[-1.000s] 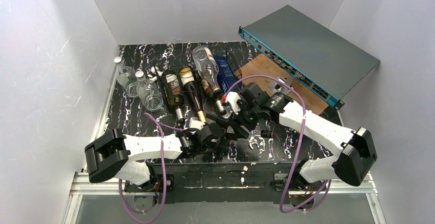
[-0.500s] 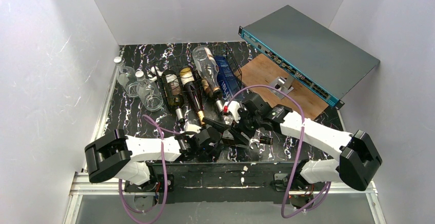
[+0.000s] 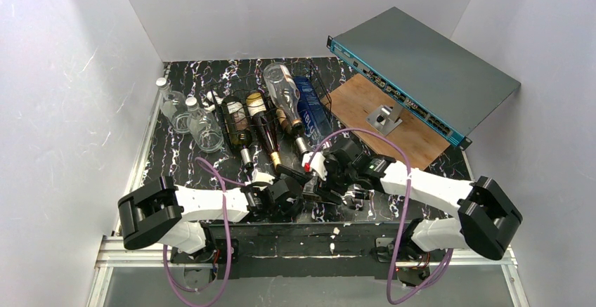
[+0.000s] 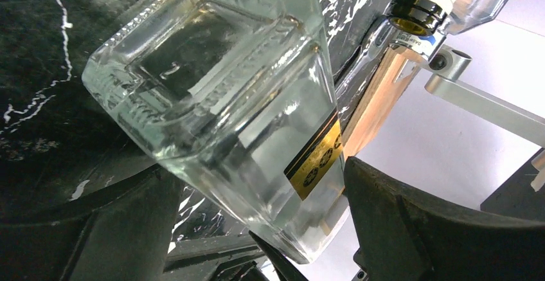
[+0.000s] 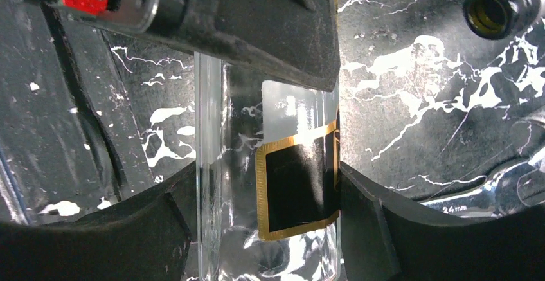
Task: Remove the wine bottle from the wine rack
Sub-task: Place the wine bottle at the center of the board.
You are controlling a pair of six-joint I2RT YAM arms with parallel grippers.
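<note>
Next, I open my right gripper and grab the bottle by its black neck, because my right gripper is holding the bottle's labelled body (image 5: 297,184) close to my left gripper.
A clear square glass bottle (image 4: 218,94) with a black-and-gold label (image 5: 295,191) is held between both grippers, low over the front middle of the table. My left gripper (image 4: 257,217) is shut on its base end. My right gripper (image 5: 267,223) is shut on its labelled body (image 5: 231,133). In the top view the two grippers meet, left (image 3: 292,193) and right (image 3: 322,184), and mostly hide the bottle. The black wire wine rack (image 3: 230,114) stands farther back with dark bottles (image 3: 261,121) and a clear bottle (image 3: 281,89) lying in it.
A flat grey box with a teal edge (image 3: 422,68) leans at the back right over a wooden board (image 3: 407,138) with a metal stand (image 3: 383,119). Clear jars (image 3: 190,117) stand at the left. A wrench (image 5: 475,197) lies by the right gripper. White walls enclose the table.
Both grippers have moved together with the clear bottle towards the near edge and lower, away from the rack.
</note>
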